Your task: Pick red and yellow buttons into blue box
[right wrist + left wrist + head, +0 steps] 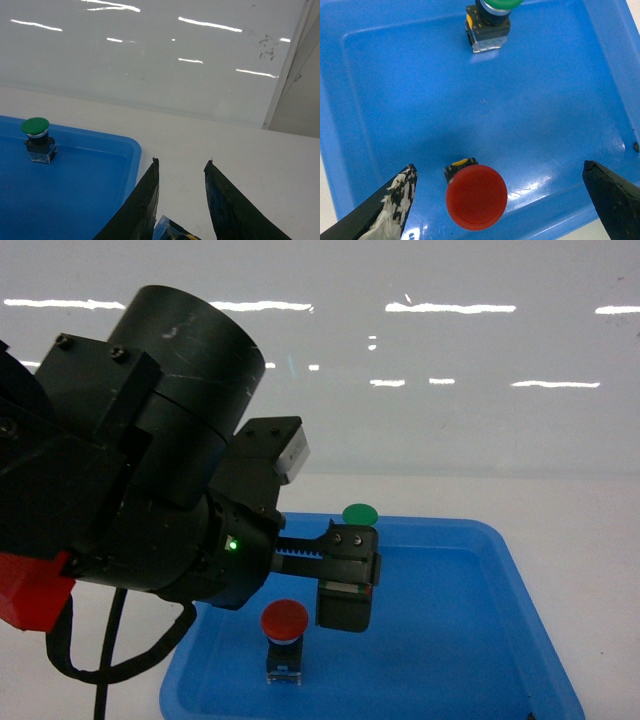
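Note:
The black base (285, 661) fits snugly under the red cap and stands loose in the tray. The red button (284, 621) will come out in one piece when I lift.
The red button (476, 196) stands upright in a shallow blue tray (395, 90), near its front edge. My left gripper (498, 165) hangs open above it, the cap lying between the two wide-spread fingers without touching either. In the head view the red button (284, 620) sits just below and left of one black finger (346, 600). My right gripper (181, 161) is off the tray's right side above the white table; low between its fingers is a clear-and-black base with a yellow bit, the yellow button (175, 234), mostly cut off. The blue box is out of view.
A green-capped button (490, 20) stands at the far side of the tray, also seen as the green button (36, 140) from the right wrist. White table (225, 135) surrounds the tray; a glossy white wall (450, 390) rises behind it.

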